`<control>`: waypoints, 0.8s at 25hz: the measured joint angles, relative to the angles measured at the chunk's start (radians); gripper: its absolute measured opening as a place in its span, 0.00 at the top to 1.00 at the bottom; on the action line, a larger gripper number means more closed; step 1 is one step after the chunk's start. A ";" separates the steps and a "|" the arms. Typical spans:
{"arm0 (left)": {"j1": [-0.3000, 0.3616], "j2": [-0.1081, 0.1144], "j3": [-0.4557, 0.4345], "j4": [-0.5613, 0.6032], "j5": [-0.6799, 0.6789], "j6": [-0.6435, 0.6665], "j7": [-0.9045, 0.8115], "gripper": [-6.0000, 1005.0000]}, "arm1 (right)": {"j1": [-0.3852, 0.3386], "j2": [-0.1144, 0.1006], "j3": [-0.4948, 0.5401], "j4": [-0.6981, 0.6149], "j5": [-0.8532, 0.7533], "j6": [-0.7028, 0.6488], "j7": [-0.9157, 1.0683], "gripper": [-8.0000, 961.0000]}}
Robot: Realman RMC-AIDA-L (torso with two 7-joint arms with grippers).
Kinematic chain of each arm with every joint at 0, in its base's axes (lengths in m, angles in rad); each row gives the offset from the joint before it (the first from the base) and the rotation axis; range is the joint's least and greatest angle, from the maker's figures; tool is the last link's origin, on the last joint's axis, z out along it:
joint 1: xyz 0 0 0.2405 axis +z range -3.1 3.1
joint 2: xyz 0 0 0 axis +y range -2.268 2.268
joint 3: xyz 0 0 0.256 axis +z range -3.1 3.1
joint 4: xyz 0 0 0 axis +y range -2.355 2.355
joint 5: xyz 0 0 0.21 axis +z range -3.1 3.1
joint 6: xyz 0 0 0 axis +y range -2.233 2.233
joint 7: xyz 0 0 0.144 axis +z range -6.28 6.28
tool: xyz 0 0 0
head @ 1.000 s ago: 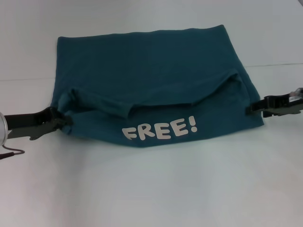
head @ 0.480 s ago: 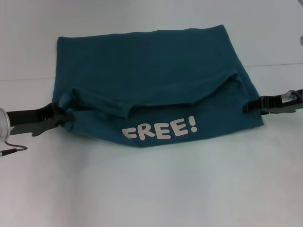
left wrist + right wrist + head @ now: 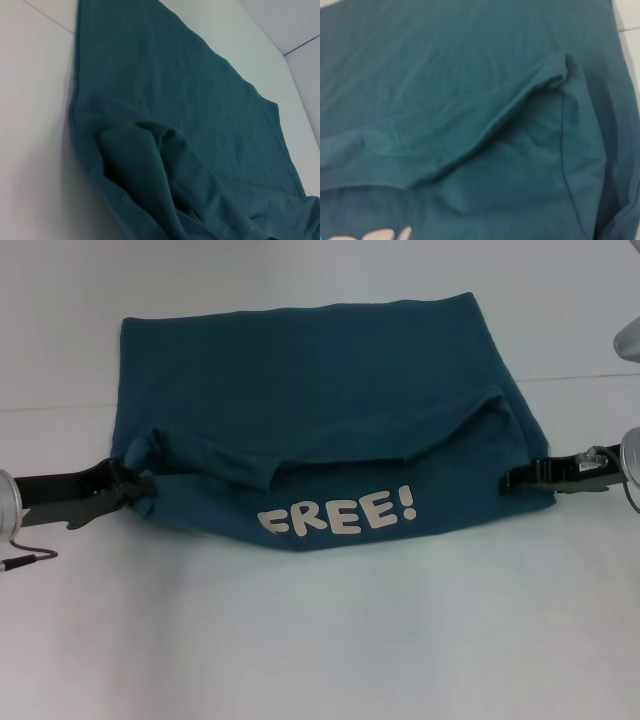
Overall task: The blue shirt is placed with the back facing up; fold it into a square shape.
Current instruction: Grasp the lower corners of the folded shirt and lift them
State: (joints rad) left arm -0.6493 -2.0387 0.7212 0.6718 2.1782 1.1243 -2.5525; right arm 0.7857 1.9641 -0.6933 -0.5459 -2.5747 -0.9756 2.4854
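My left gripper and my right gripper should pull the blue shirt closer by its near corners (image 3: pixel 546 502) before they fold it, because the blue shirt's far edge (image 3: pixel 300 312) is past the seam line.
The blue shirt (image 3: pixel 320 410) lies flat on the white table, folded. Its near part is turned over so the cream "FREE!" lettering (image 3: pixel 337 512) faces up at the near edge. A loose flap crosses its middle. My left gripper (image 3: pixel 140 490) is at the shirt's near-left corner, touching bunched cloth there. My right gripper (image 3: pixel 508 478) reaches in from the right, its tip over the shirt's near-right edge. The left wrist view shows the bunched fold (image 3: pixel 150 165) close up. The right wrist view shows the flap's crease (image 3: pixel 520 100).
The white table (image 3: pixel 320 640) spreads in front of the shirt and to both sides. A seam line (image 3: pixel 580 377) in the surface runs under the shirt. A thin cable (image 3: pixel 30 558) hangs from my left arm. A grey object (image 3: pixel 630 340) shows at the right edge.
My right gripper has slid left, farther in over the shirt's right edge. My left gripper shifted slightly inward and then stayed still. The shirt has not visibly moved.
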 joint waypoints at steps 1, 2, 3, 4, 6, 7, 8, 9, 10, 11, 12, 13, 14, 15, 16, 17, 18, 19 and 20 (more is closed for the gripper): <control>0.000 0.000 0.000 0.000 0.000 0.000 0.000 0.95 | -0.003 0.000 0.002 -0.003 0.013 -0.002 0.000 0.31; 0.000 0.000 0.000 0.000 0.000 0.000 0.000 0.95 | -0.007 0.000 0.002 -0.006 0.030 -0.003 -0.003 0.32; 0.000 0.000 0.000 0.000 0.000 0.000 0.000 0.95 | -0.010 -0.001 0.001 -0.008 0.042 -0.004 -0.006 0.32; 0.000 0.000 0.000 0.000 0.000 0.000 0.000 0.95 | -0.013 -0.002 -0.002 -0.008 0.052 -0.006 -0.008 0.33; 0.000 0.000 0.000 0.000 0.000 0.000 0.000 0.95 | -0.015 -0.005 -0.004 -0.008 0.057 -0.009 -0.009 0.33; 0.000 0.000 0.000 0.000 0.000 0.000 0.000 0.95 | -0.015 -0.006 -0.004 -0.007 0.056 -0.011 -0.009 0.37; 0.000 0.000 0.000 0.000 0.000 0.000 0.000 0.95 | -0.015 -0.006 -0.004 -0.008 0.056 -0.012 -0.009 0.40; 0.000 0.000 0.000 0.000 0.000 0.000 0.000 0.95 | -0.016 -0.007 -0.005 -0.008 0.056 -0.014 -0.009 0.43; 0.000 0.000 0.000 -0.001 0.000 0.000 0.000 0.95 | -0.016 -0.008 -0.005 -0.010 0.056 -0.015 -0.009 0.47; 0.000 0.000 0.000 -0.001 0.000 0.000 0.000 0.95 | -0.016 -0.008 -0.005 -0.010 0.057 -0.015 -0.008 0.50; 0.000 0.000 0.000 -0.001 0.000 0.000 0.000 0.95 | -0.017 -0.009 -0.005 -0.010 0.058 -0.016 -0.008 0.53; 0.000 0.000 0.001 -0.001 0.000 0.000 0.000 0.95 | -0.017 -0.009 -0.005 -0.010 0.058 -0.016 -0.007 0.59; 0.000 0.000 0.002 -0.001 0.000 0.000 0.000 0.95 | -0.017 -0.009 -0.005 -0.010 0.058 -0.017 -0.007 0.64; 0.000 0.000 0.003 -0.001 0.002 0.002 0.000 0.95 | -0.018 -0.009 -0.004 -0.010 0.058 -0.020 -0.007 0.69; 0.000 0.000 0.004 -0.001 0.005 0.006 0.000 0.95 | -0.019 -0.010 -0.003 -0.011 0.058 -0.029 -0.006 0.75; 0.000 0.001 0.006 0.001 0.008 0.014 0.000 0.95 | -0.020 -0.011 -0.002 -0.017 0.058 -0.048 -0.006 0.80; 0.000 0.004 0.007 0.008 0.012 0.033 0.000 0.95 | -0.022 -0.014 0.001 -0.025 0.058 -0.070 -0.005 0.83; 0.001 0.008 0.008 0.015 0.017 0.055 0.000 0.95 | -0.026 -0.017 0.003 -0.038 0.058 -0.104 -0.005 0.86; 0.002 0.012 0.009 0.025 0.023 0.081 0.000 0.96 | -0.032 -0.022 0.006 -0.060 0.059 -0.156 -0.003 0.89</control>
State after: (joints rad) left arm -0.6469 -2.0271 0.7297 0.6968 2.2013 1.2049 -2.5525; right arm 0.7539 1.9424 -0.6871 -0.6063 -2.5152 -1.1318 2.4824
